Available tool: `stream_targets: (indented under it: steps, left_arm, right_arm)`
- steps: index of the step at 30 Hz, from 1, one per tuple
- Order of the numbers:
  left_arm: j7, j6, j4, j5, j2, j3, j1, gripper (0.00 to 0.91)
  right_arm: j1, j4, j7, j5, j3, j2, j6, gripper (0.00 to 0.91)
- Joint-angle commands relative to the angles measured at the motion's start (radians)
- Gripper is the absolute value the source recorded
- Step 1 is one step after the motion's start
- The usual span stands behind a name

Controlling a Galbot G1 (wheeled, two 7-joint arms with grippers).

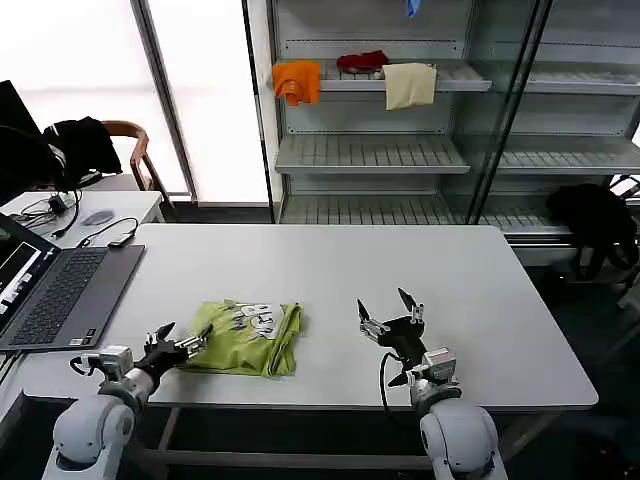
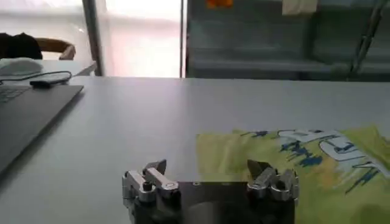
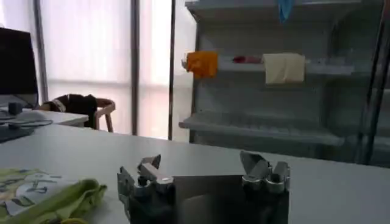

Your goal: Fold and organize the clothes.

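White lettering (image 1: pixel 262 319) is facing up and the T-shirt's collar (image 1: pixel 245 345) is out of sight, so the T-shirt will show a plain side with the collar when I turn it over.
The clothes are one lime yellow-green T-shirt (image 1: pixel 248 337), lying folded into a small bundle near the white table's front edge with its white lettering facing up. My left gripper (image 1: pixel 182 340) is open and low over the table at the shirt's left edge. In the left wrist view, this gripper (image 2: pixel 206 167) has its jaws spread, and the shirt (image 2: pixel 304 164) lies just beyond one fingertip. My right gripper (image 1: pixel 390 310) is open above the table, a short way right of the shirt, holding nothing. In the right wrist view, the gripper (image 3: pixel 201 161) is clear of the shirt (image 3: pixel 49 195).
An open laptop (image 1: pixel 60 290) sits on the table's left side, with a cable and adapter (image 1: pixel 118 238) behind it. Behind the table (image 1: pixel 420 260) are metal shelves with an orange cloth (image 1: pixel 296 80), a red cloth (image 1: pixel 362 61) and a cream cloth (image 1: pixel 409 85). A black garment (image 1: pixel 75 140) hangs on a chair.
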Motion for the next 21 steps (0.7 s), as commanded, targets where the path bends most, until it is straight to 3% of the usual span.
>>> stream_targets:
  steps: [1,2,4,21]
  left_arm:
    - [-0.002,0.002,0.014,0.009,-0.023,0.019,0.002,0.494]
    - [-0.001,0.002,0.014,0.011,-0.026,0.021,0.003,0.242]
    - [-0.001,0.002,0.011,0.010,-0.029,0.024,0.005,0.030]
    - [-0.002,0.001,0.020,-0.047,-0.039,0.012,0.000,0.010]
  right_arm:
    - [0.001,0.002,0.000,-0.001,0.000,-0.001,0.001,0.907]
    - [0.001,0.002,0.001,0.000,0.001,-0.002,0.001,0.907]
    - [0.001,0.001,0.001,-0.001,0.002,-0.002,0.001,0.907]
    - [0.000,-0.002,0.005,-0.001,0.002,0.001,0.002,0.907]
